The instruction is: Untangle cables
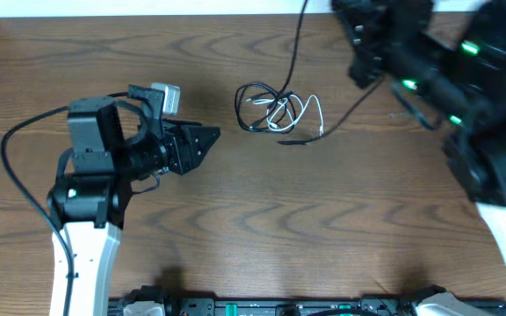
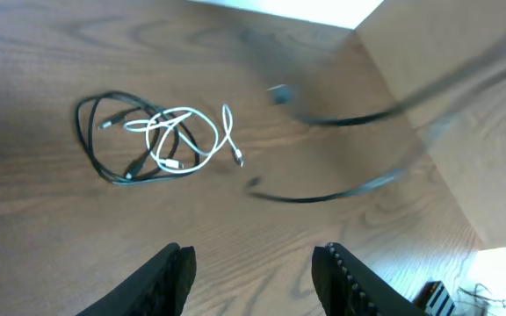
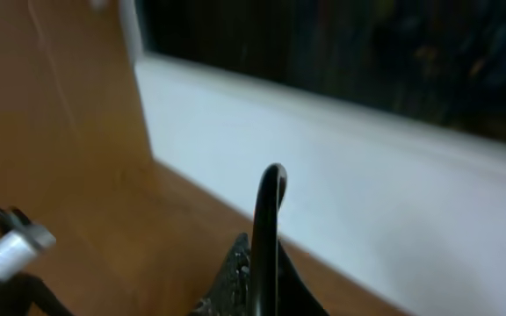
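Note:
Both ends of the held black cable [image 2: 255, 183] are clear of the heap, so my right gripper keeps going toward the wooden side and lets go over open wood [image 2: 420, 233].
The black cable [image 1: 246, 110] and the white cable [image 1: 299, 112] lie tangled in a small heap at the middle back of the table. In the left wrist view the white coil [image 2: 183, 140] lies across the black loop [image 2: 86, 140]'s right side. Two black strands [image 2: 341, 118] run blurred from beside the heap up to the right. My left gripper [image 1: 205, 140] is open and empty, left of the heap, its fingers [image 2: 253, 272] apart above bare wood. My right gripper [image 1: 363, 57], blurred at the back right, is shut on a black cable [image 3: 269, 211] and holds it above the table.
A wooden side wall [image 2: 464, 114] and a white back wall [image 3: 367, 167] bound the table's far right corner. The left arm's silver wrist camera [image 3: 11, 247] shows at the lower left of the right wrist view. The robot bases stand at the front edge [image 1: 279, 307].

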